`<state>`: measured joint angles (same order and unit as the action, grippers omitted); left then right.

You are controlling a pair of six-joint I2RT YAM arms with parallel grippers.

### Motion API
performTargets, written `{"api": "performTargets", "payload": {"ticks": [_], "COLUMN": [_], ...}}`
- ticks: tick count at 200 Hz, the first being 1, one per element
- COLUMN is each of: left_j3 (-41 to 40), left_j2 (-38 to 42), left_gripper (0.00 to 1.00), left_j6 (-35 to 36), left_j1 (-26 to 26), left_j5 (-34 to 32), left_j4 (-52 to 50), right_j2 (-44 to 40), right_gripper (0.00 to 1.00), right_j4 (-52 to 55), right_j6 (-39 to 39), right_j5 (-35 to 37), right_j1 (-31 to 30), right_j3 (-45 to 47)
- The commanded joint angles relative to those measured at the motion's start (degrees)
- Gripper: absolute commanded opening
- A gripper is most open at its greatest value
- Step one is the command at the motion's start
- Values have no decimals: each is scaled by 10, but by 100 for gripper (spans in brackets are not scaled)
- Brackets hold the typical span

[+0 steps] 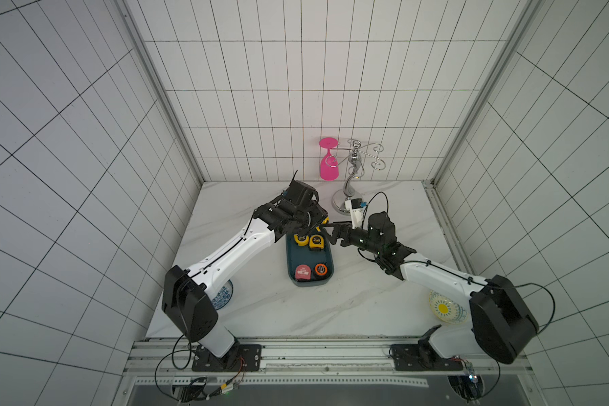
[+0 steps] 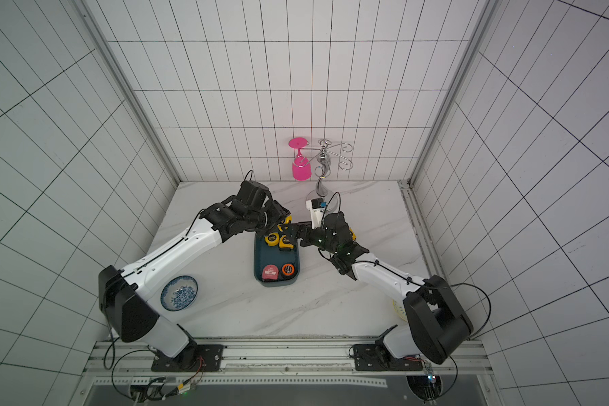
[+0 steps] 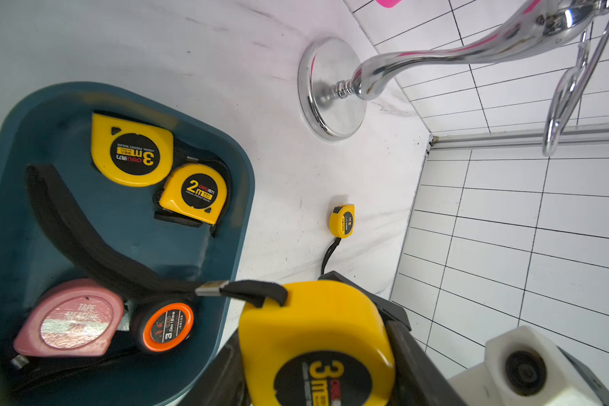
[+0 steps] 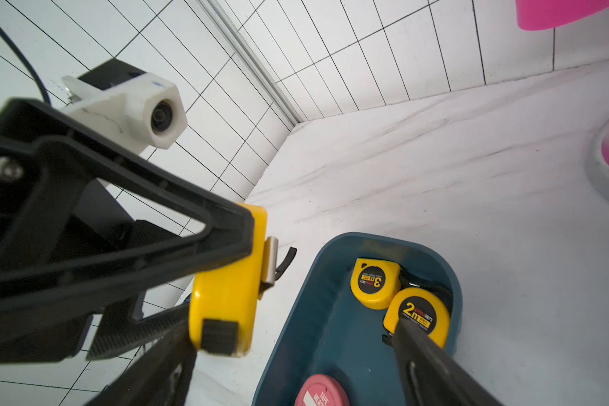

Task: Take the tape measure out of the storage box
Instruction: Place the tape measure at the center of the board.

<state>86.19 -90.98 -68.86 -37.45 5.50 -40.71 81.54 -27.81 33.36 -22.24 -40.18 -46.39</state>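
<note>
The yellow tape measure point(image 3: 318, 331) should go from my left gripper to my right gripper, because the free space point(image 3: 294, 220) beside the box is on my right gripper's side.
The dark teal storage box point(image 1: 308, 262) point(image 3: 138, 242) lies mid-table. In it are two yellow tape measures point(image 3: 132, 151) point(image 3: 194, 193), a pink one point(image 3: 71, 320) and an orange-and-black one point(image 3: 166, 327). My left gripper point(image 3: 313, 344) point(image 1: 316, 225) is shut on a yellow 3 m tape measure point(image 3: 313, 334) point(image 4: 225, 298), held above the table beside the box's far end. Its black strap point(image 3: 85, 239) sticks out in the air above the box. My right gripper point(image 4: 292, 327) point(image 1: 331, 232) is open. It reaches toward the held tape measure, which sits close to one of its fingers point(image 4: 155, 365). Its other finger is over the box.
Another yellow tape measure point(image 3: 342, 221) lies on the table to the right of the box. A chrome glass rack point(image 1: 352, 189) with a pink glass point(image 1: 328, 160) stands at the back wall. A blue patterned bowl point(image 2: 179, 292) sits front left and a yellow bowl point(image 1: 445, 309) front right.
</note>
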Motion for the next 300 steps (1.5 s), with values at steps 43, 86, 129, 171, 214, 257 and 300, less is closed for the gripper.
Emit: {"api": "performTargets", "payload": {"ticks": [43, 86, 129, 171, 214, 257, 300], "left_j3": [-36, -36, -37, -37, -54, -89, -104], "left_j2": [29, 32, 30, 38, 61, 73, 72], "left_gripper": [0, 0, 5, 84, 98, 98, 98], "left_j6": [-26, -24, -19, 16, 69, 83, 86], "left_j1": [0, 1, 3, 23, 53, 65, 65], "left_j5": [31, 30, 31, 16, -7, -4, 2], "left_j4": [54, 62, 64, 50, 8, 4, 6], "right_j2": [17, 35, 42, 35, 19, 59, 161], "right_gripper": [59, 38, 23, 21, 21, 22, 20], "right_j4": [-71, -92, -102, -86, -79, -45, -55], "right_j6": [11, 31, 41, 57, 87, 108, 130], "right_j5": [-28, -50, -48, -37, -51, -84, -105], "right_j1": [-3, -3, -3, 27, 113, 185, 224], "right_j3": [14, 12, 14, 29, 54, 37, 19]}}
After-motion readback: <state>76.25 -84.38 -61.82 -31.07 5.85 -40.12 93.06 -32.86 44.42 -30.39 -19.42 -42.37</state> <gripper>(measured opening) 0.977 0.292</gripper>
